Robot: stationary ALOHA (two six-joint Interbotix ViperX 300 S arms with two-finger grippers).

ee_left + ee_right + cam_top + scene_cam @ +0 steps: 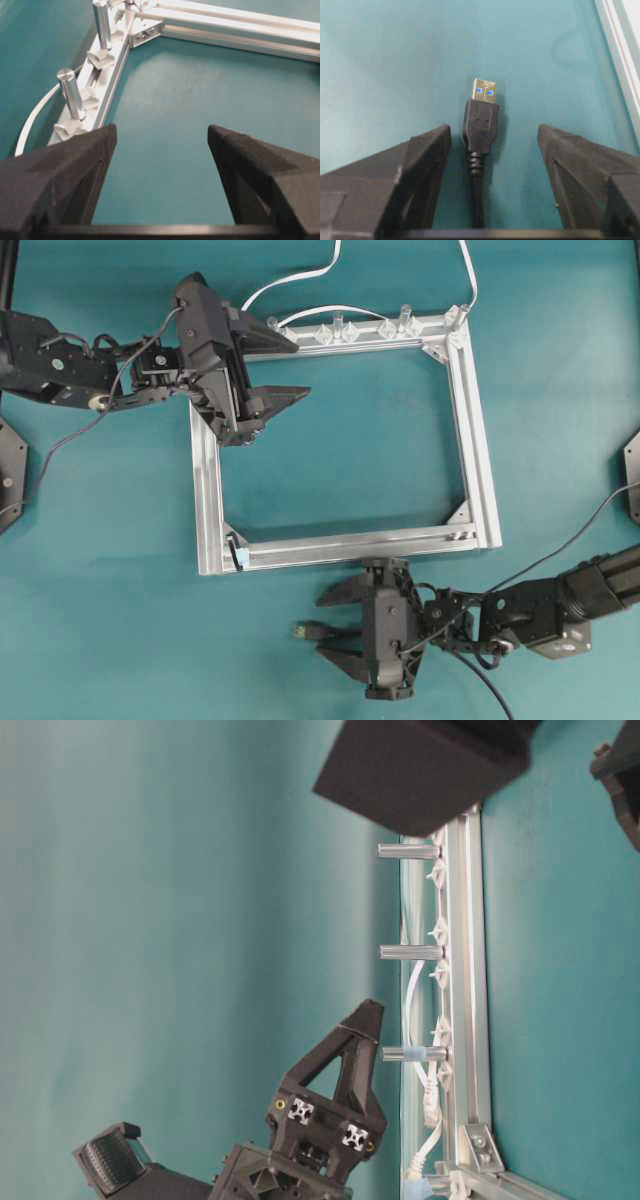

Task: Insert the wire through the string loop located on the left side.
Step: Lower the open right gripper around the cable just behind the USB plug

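The black USB plug (480,121) will keep pointing straight ahead when the robot lifts the wire, because the ribbed neck (476,162) runs straight into the wire.
The wire's black USB plug (481,127) lies flat on the teal table with its metal tip pointing away from the wrist camera. My right gripper (493,131) is open around it, a finger on each side, neither touching. In the overhead view that plug (305,631) and the right gripper (322,626) sit just below the frame's near rail. The string loop (238,552), dark with a bit of light blue, sits at the frame's near-left corner. My left gripper (300,366) hangs open and empty over the frame's far-left corner, with only bare table between its fingers (90,150).
The silver aluminium frame (480,440) lies in the middle of the teal table. Clear clips (340,332) and upright metal posts (70,92) line its far rail. White cables (300,278) run off behind it. A blurred dark block (420,770) fills the top of the table-level view.
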